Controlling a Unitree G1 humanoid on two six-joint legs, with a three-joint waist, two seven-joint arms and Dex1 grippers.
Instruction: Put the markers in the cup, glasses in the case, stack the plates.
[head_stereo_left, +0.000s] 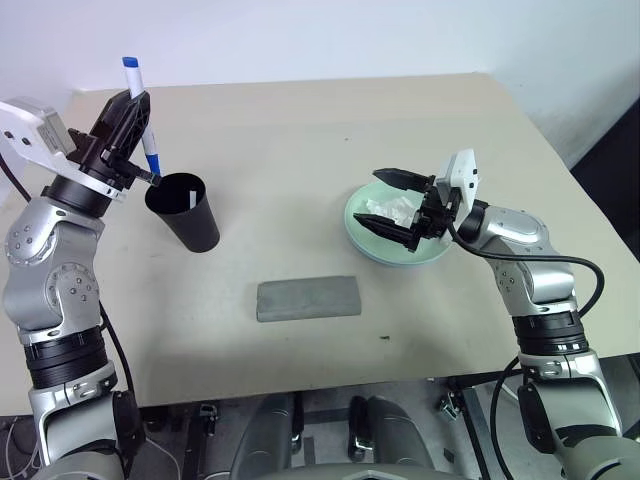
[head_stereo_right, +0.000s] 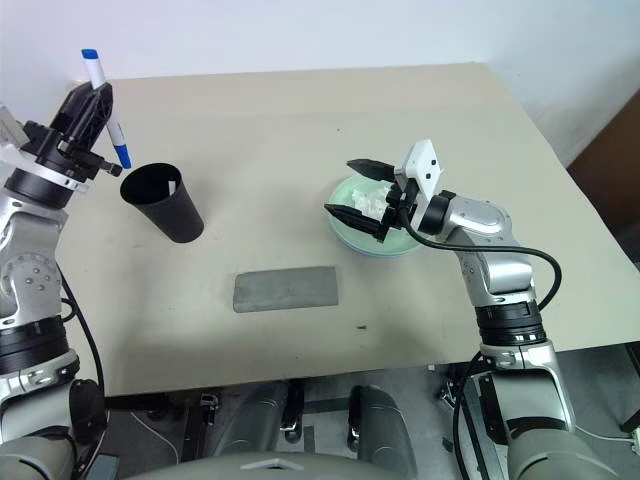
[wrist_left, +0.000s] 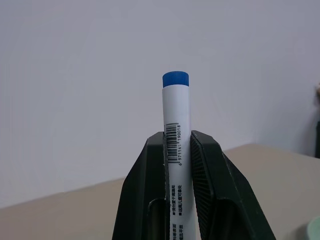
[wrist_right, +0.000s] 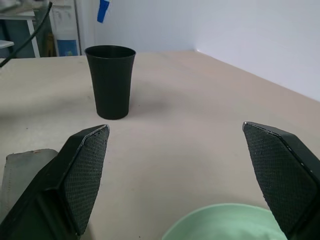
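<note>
My left gripper should keep moving over the cup's opening (head_stereo_left: 178, 189) and let go there, as the white marker is upright with its lower end (head_stereo_left: 153, 164) above the black cup's rim.
My left gripper (head_stereo_left: 132, 108) is shut on a white marker (head_stereo_left: 133, 80) with a blue cap, held upright just above and left of the black cup (head_stereo_left: 187, 215). In the left wrist view both fingers (wrist_left: 150, 165) clamp the marker (wrist_left: 176, 102). A slim white pen end (head_stereo_left: 190, 200) leans inside the cup. The grey case (head_stereo_left: 307, 298) lies flat at the table's middle front. My right gripper (head_stereo_left: 378, 201) hangs open over the mint green plate (head_stereo_left: 425, 256), which holds a crumpled white tissue (head_stereo_left: 390, 209); a pale blue rim (head_stereo_right: 358, 245) shows under it. The glasses are out of view.
The beige table (head_stereo_left: 300, 140) stretches back to a white wall. The table's front edge runs just below the case, and its right edge slants behind my right arm.
</note>
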